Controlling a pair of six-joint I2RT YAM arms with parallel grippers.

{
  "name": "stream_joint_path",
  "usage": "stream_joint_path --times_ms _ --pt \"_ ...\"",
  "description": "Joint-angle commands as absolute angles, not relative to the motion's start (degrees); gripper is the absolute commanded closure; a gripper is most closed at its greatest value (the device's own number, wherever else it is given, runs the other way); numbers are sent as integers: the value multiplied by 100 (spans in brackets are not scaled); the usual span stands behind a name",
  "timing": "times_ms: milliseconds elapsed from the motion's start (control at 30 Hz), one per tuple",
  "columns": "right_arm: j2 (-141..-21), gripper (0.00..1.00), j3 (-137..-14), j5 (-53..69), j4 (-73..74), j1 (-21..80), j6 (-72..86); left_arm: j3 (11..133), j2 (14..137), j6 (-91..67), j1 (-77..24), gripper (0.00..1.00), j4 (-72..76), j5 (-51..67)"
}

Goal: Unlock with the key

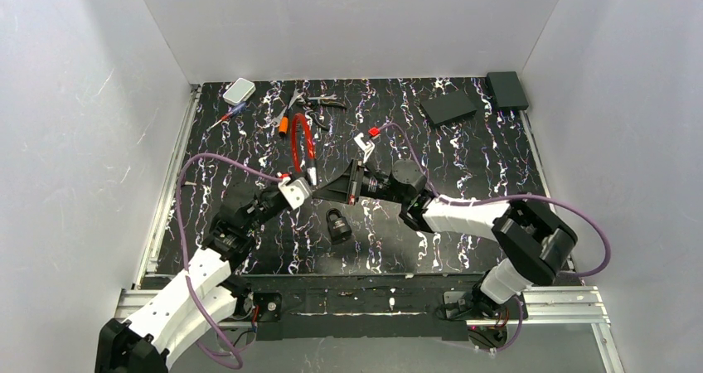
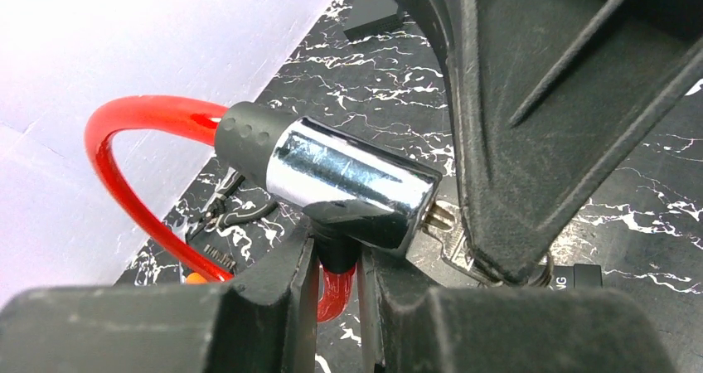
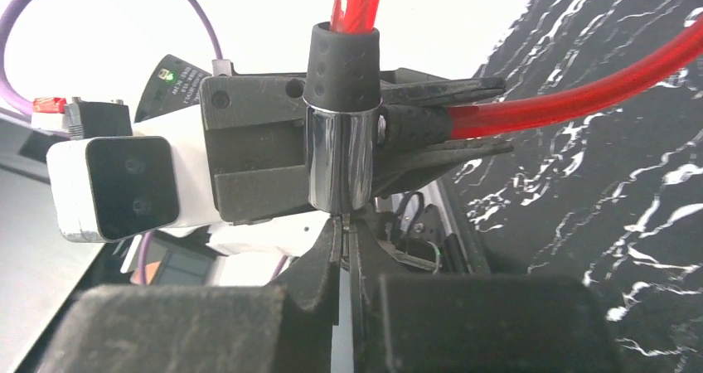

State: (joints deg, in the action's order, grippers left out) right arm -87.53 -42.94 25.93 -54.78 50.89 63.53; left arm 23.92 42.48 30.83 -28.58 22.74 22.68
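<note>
My right gripper is turning the key, and the key's blade (image 2: 441,216) is seated in line with the lock's barrel. It should keep turning the key and let go of it in the barrel's end side (image 3: 341,210).
A red cable lock (image 1: 300,141) has a chrome barrel (image 2: 352,178) with black rubber ends. My left gripper (image 2: 337,257) is shut on the black side neck of the barrel, where the red cable (image 2: 124,166) enters, and holds the lock off the table. My right gripper (image 3: 344,240) is shut on a silver key (image 3: 342,224). The key's blade (image 2: 443,220) sits in the barrel's end face. In the top view the two grippers meet at mid-table, left (image 1: 303,184) and right (image 1: 326,189). In the right wrist view the barrel (image 3: 340,157) stands straight above my fingers.
A black padlock (image 1: 337,224) lies just in front of the grippers. A white box (image 1: 239,90), an orange-handled tool (image 1: 284,124) and pliers (image 1: 319,102) lie at the back left. Two black boxes, one flat (image 1: 448,108) and one thicker (image 1: 506,89), sit at the back right.
</note>
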Motion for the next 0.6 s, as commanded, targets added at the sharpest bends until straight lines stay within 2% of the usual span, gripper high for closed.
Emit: stream_joint_path --times_ms 0,433,567 --pt "-9046 99 -4439 2098 -7228 4906 6947 2409 4019 2968 -3145 100 2372 3190" --pt "-10257 99 -4667 2099 -10188 4799 8769 2305 3700 2642 -3146 100 2653 3195" --pt "-10395 99 -4830 2158 -10240 4799 8802 2277 3604 2444 -3146 100 2846 3229"
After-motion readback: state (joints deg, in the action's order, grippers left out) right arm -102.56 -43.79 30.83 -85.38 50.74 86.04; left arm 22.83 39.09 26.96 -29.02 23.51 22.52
